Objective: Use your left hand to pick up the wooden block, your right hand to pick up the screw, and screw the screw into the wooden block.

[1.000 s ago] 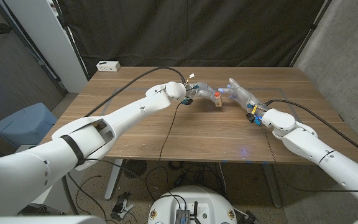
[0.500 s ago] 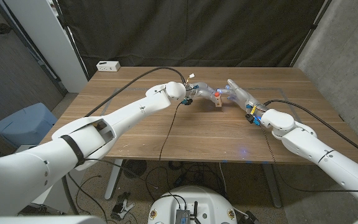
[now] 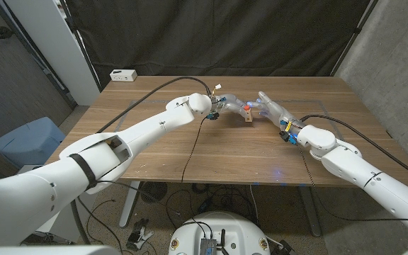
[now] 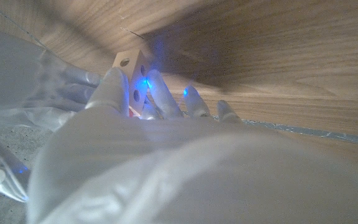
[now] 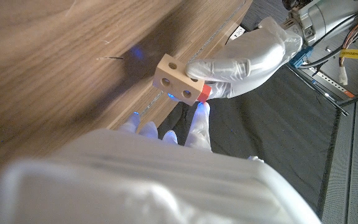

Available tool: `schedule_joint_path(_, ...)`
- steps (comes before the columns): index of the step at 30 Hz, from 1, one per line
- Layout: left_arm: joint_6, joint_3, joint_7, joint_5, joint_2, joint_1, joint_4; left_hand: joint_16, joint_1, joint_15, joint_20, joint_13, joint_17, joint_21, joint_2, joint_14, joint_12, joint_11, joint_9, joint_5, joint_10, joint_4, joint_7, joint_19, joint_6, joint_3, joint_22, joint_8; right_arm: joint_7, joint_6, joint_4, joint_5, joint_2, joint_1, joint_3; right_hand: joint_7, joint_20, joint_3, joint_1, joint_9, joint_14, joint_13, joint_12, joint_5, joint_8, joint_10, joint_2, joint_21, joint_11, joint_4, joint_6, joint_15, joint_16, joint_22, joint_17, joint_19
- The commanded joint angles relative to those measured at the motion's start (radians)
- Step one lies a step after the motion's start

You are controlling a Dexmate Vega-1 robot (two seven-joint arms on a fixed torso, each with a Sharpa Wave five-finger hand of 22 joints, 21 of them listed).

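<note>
My left gripper is to pull the wooden block away, and the screw (image 3: pixel 246 108) will stay seated and follow, as the red head sits close against the block's end (image 5: pixel 199 93).
The wooden block (image 3: pixel 248 117) is a small pale block with round holes, seen near the table's middle. My left hand (image 3: pixel 227 105) grips it from the left; its fingers (image 4: pixel 112 92) wrap the block (image 4: pixel 133 76). A red-headed screw (image 3: pixel 248 108) sits at the block's top end, and its red head (image 5: pixel 204 93) shows at one end of the block (image 5: pixel 176 79). My right hand (image 3: pixel 270 108) stands close on the block's right, fingers spread. One of its fingertips (image 5: pixel 199 117) reaches right up to the screw head; I cannot tell whether it touches.
The wooden table (image 3: pixel 154 142) stretches wide on all sides of the hands. A white box (image 3: pixel 123 74) lies at the far left corner. A black cable (image 3: pixel 190 142) trails from my left arm across the table to its front edge.
My right hand has edged a little to the left, closer to the block and screw. My left hand and the block have stayed in place.
</note>
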Motion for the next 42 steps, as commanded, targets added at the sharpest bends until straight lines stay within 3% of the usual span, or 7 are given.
schedule_joint_path(1,-0.003,-0.003,0.002,-0.003,0.0,0.001,0.003,0.003,0.0,-0.046,0.002,0.004,0.003,0.003,0.01,0.004,-0.003,0.0,0.002,0.005,0.006,0.005,0.021,0.005,0.028,0.006,0.004,0.007,-0.023,-0.016,-0.034,0.005,-0.012,-0.025,0.011,0.0,-0.002,-0.004,0.007,0.005,-0.151,0.003,0.0,0.007,0.005,-0.042,0.022,0.003,0.002,0.002,0.006,0.003,-0.002,0.0,0.002,0.002)
schedule_joint_path(42,-0.023,0.002,-0.005,-0.003,-0.013,-0.009,0.031,0.003,0.002,-0.047,0.002,0.003,0.003,0.003,0.008,0.003,-0.003,0.0,0.002,0.005,0.005,0.004,0.021,0.005,0.026,0.007,0.004,0.006,-0.057,-0.021,-0.113,0.011,-0.042,-0.091,0.035,-0.001,-0.004,-0.008,0.01,0.005,-0.146,0.003,0.001,0.01,0.008,-0.037,0.027,0.004,0.001,0.001,0.014,-0.002,-0.001,0.0,0.002,0.005)
